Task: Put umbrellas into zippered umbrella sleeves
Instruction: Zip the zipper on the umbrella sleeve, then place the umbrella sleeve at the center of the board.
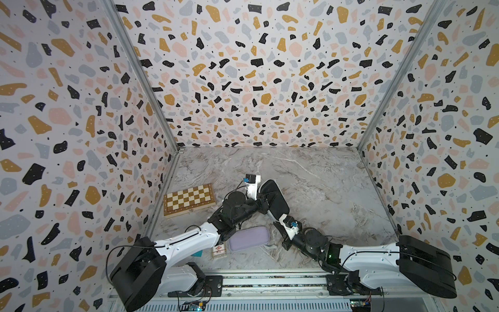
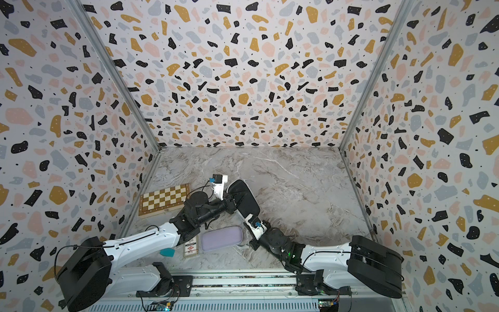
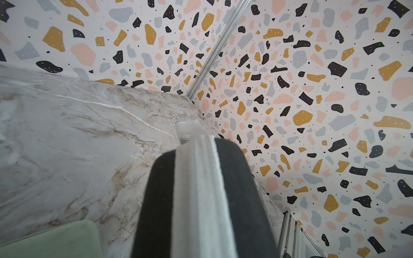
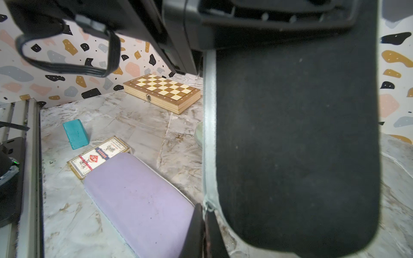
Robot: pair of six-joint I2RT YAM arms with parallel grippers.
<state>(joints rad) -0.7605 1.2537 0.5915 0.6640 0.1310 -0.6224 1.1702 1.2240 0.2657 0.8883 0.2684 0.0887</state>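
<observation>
The black sleeve's near end has the zip pull [image 4: 209, 206] at it. My left gripper keeps lowering the black sleeve to the clear tabletop [image 1: 300, 197] and lets go there.
A black zippered umbrella sleeve [image 1: 275, 200] [image 2: 244, 200] is held up on its edge above mid-table, its grey zip band [image 3: 196, 189] facing left. My left gripper [image 1: 263, 204] [image 4: 268, 20] is shut on its far part. My right gripper [image 1: 278, 224] [image 4: 206, 212] is shut on the zip pull at the sleeve's near end [image 4: 297, 134]. A lilac sleeve [image 1: 248, 238] [image 4: 138, 201] lies closed near the front. A corner of a mint green sleeve [image 3: 51, 241] [image 4: 198, 134] shows beside the black one. No umbrellas are in view.
A checkered wooden chessboard box [image 1: 189, 200] [image 4: 162, 91] sits by the left wall. A card box [image 1: 218, 250] [image 4: 100, 154] and a teal block [image 2: 167, 251] [image 4: 75, 133] lie under the left arm. Patterned walls enclose three sides.
</observation>
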